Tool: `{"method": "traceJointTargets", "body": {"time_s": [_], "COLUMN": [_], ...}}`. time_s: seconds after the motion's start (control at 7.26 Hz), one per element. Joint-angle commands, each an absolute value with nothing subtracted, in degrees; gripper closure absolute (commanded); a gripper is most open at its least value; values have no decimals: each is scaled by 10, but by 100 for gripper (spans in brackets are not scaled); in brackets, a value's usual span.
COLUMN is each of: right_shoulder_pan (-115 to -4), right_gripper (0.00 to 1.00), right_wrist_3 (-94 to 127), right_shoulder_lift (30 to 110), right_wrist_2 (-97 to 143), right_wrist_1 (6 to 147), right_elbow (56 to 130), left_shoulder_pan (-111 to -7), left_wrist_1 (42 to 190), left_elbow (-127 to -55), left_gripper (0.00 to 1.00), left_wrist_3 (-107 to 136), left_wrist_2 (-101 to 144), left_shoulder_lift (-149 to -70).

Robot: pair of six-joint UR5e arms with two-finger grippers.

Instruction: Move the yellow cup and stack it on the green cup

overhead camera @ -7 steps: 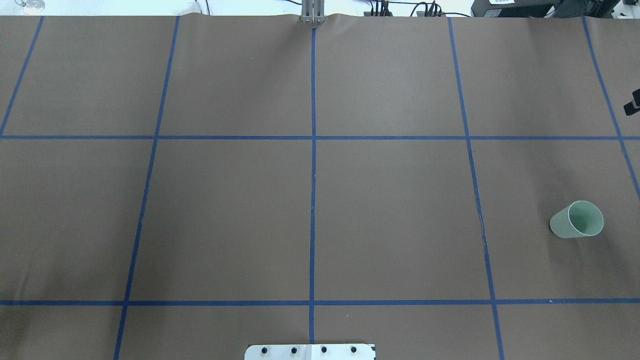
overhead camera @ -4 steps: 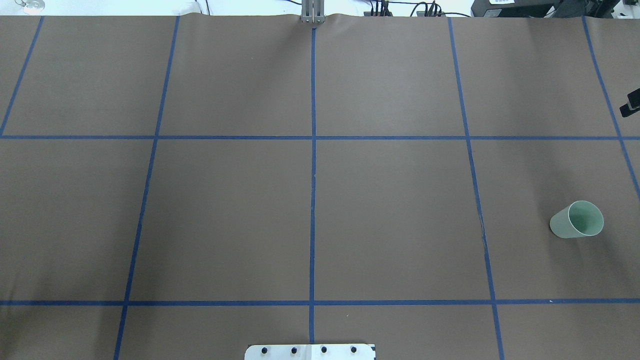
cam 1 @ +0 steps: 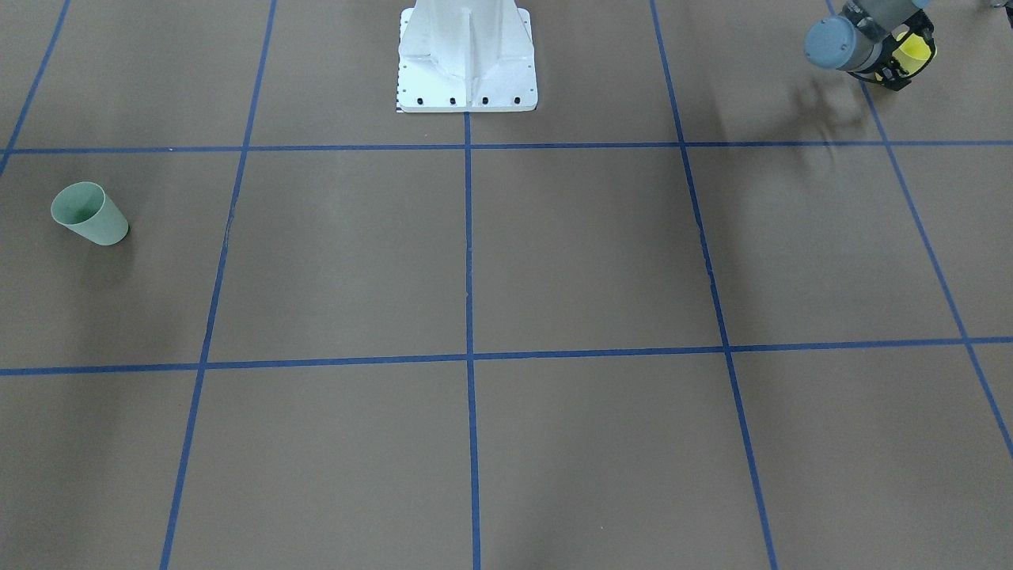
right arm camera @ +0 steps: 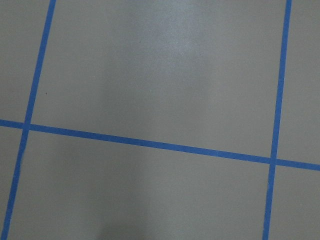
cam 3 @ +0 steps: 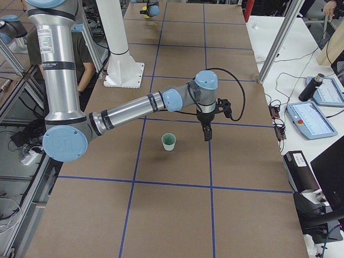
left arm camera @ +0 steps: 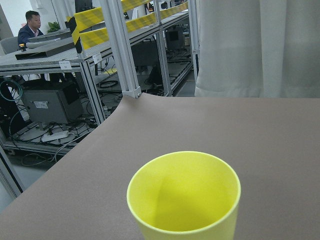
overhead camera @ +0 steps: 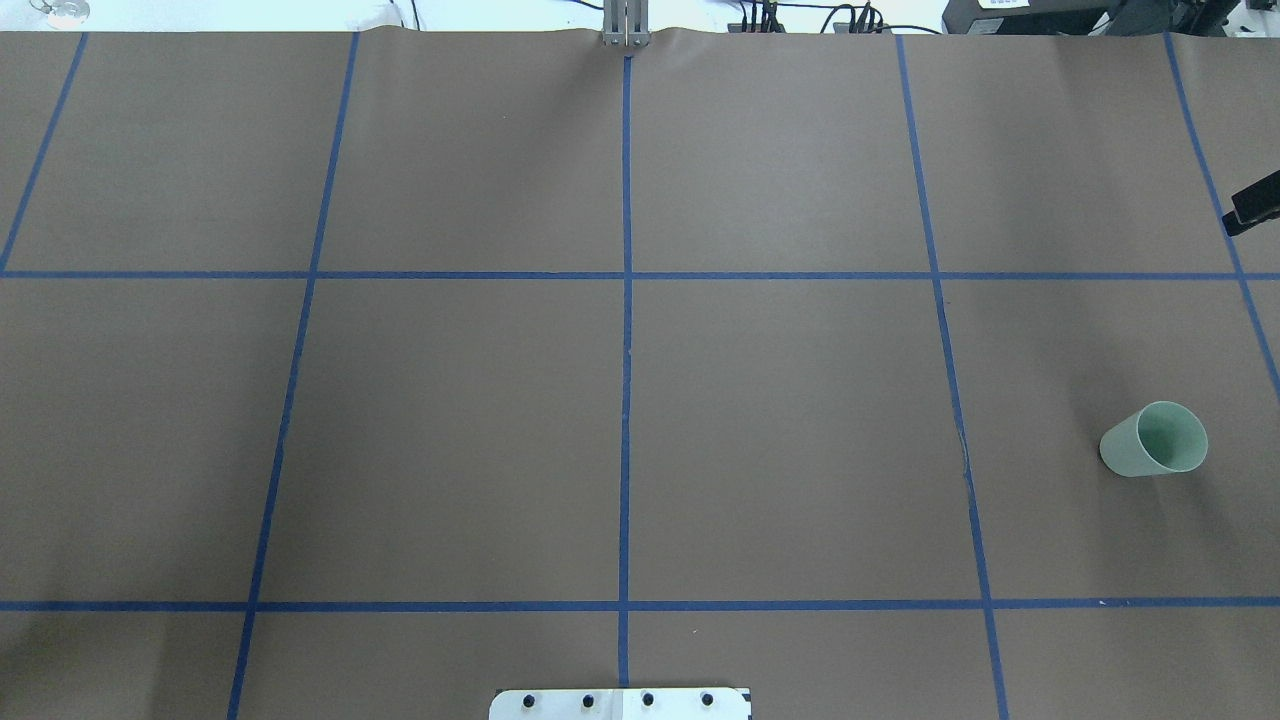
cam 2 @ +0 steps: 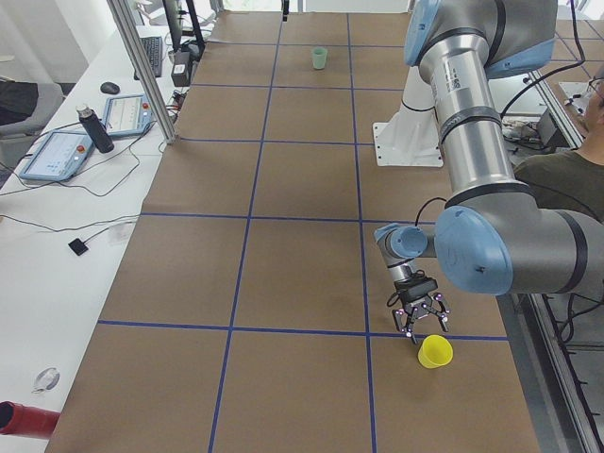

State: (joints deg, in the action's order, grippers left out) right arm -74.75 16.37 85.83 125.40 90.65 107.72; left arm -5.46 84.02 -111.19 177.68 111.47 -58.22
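I expect the yellow cup to sink nearly to its rim when I lower it inside, because the tapered green cup's opening is facing up.
The yellow cup stands upright near the table's left end, and shows at the bottom of the left wrist view. My left gripper is low just behind it, fingers spread, touching nothing. In the front-facing view the yellow cup shows between the black fingers. The green cup stands upright, alone, on the right side, but on the left in the front-facing view. My right gripper points down above the table a little beyond the green cup. Only a black sliver of the right gripper shows overhead; whether it is open is unclear.
Brown paper with a blue tape grid covers the table. The white robot base stands at the middle of the robot's edge. A side desk with tablets and a bottle runs along the far edge. A person sits beside the robot.
The black tip of the right gripper at the overhead view's right edge has moved slightly left and further into view. The green cup has not moved.
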Motion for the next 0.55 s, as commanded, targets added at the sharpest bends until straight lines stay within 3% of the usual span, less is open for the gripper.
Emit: {"method": "traceJointTargets", "body": {"time_s": [0.0,0.41], "right_shoulder_pan": [-739,-739], "right_gripper": [0,0], "right_wrist_3": [164,164], "right_shoulder_lift": [857,858], "right_wrist_2": [1234,1234], "right_wrist_1": [907,907], "right_elbow": [1083,1092], "left_shoulder_pan": [-54,-52], "left_wrist_1": [843,864], "left_elbow": [-1099,-1066], "left_gripper": [4,4], "left_wrist_3": [1779,1781], "left_wrist_2": [1115,1114], "left_shoulder_lift": [-582,-582]}}
